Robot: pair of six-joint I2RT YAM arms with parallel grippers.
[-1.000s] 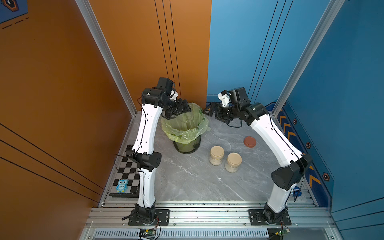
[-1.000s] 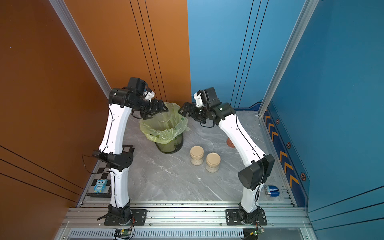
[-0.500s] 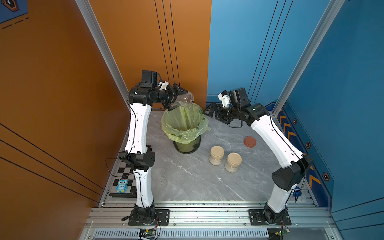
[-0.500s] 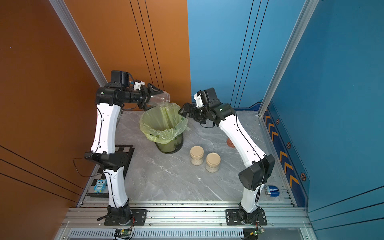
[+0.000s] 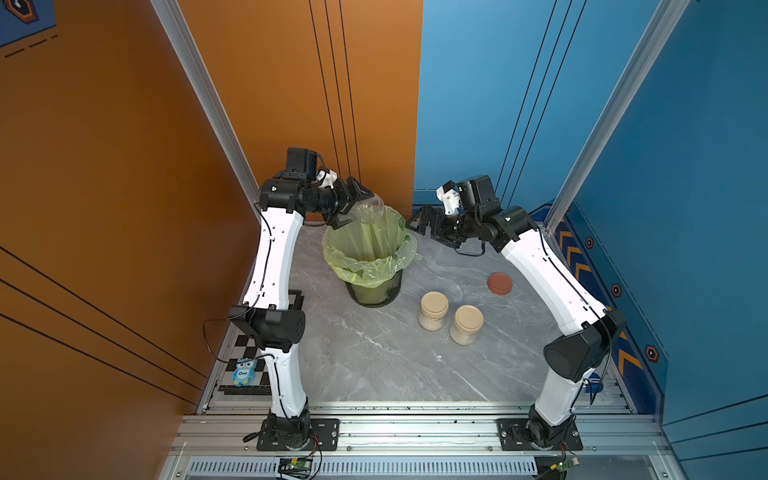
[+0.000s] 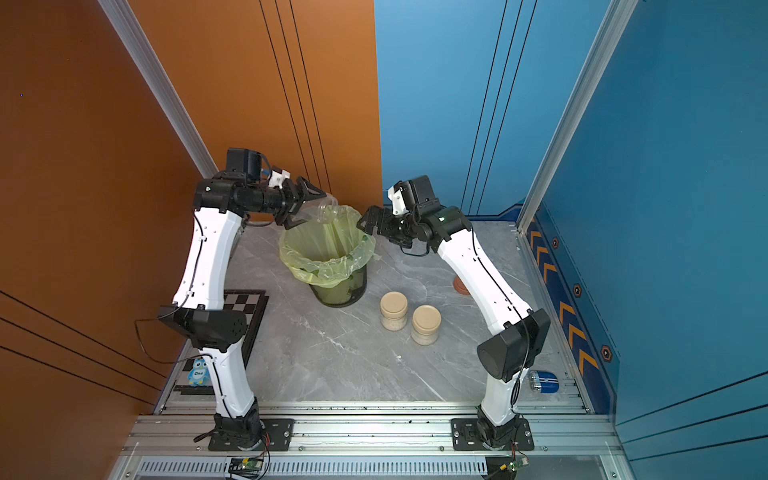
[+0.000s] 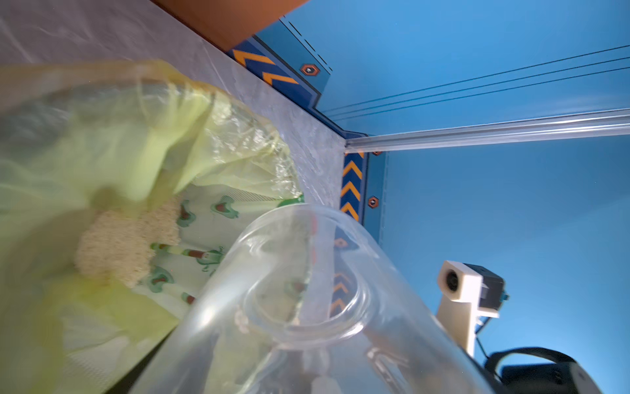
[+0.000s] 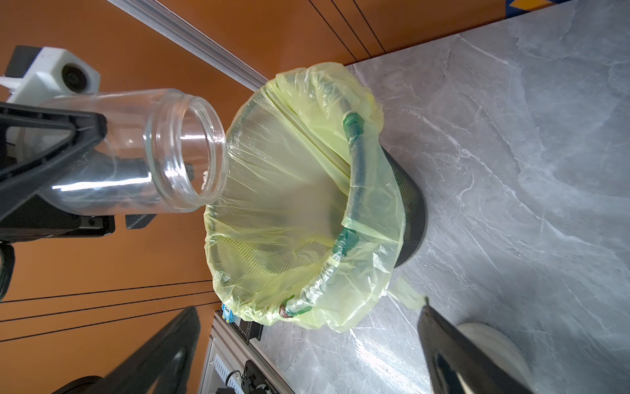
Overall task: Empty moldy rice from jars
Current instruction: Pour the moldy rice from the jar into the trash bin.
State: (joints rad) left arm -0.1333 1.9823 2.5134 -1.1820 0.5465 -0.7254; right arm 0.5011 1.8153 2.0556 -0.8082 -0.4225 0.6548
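An empty jar [image 8: 141,154] is in my left gripper, across the bin from the reddish-brown lid. Next, I turn the jar upright and hand it to my right gripper [image 5: 417,220].
My left gripper [image 5: 353,208] [image 6: 305,208] is shut on a clear, lidless jar [image 5: 369,203] [image 6: 325,210] [image 8: 153,146] [image 7: 306,307]. The jar lies on its side above the bin's far-left rim, mouth toward the bin, and looks empty. Moldy rice [image 7: 116,245] lies heaped inside the green-bagged bin [image 5: 374,293] [image 6: 338,293] [image 8: 358,170]. Two jars with beige lids [image 5: 433,309] [image 5: 467,324] [image 6: 393,309] [image 6: 426,324] stand upright on the table, with pale rice showing through their walls. My right gripper [image 5: 417,222] [image 6: 368,222] [image 8: 306,341] hovers open by the bin's far-right rim, holding nothing.
A reddish-brown lid [image 5: 499,283] lies flat on the marble table [image 5: 374,365] under my right forearm. A checkerboard with a blue owl figure [image 5: 244,372] sits at the left edge. A blue object [image 6: 544,381] lies near the right arm's base. Walls stand close behind the bin.
The left arm lifted the jar up from the bin's rim, then eased it slightly lower. The jar now lies nearly level. The right arm has not moved.
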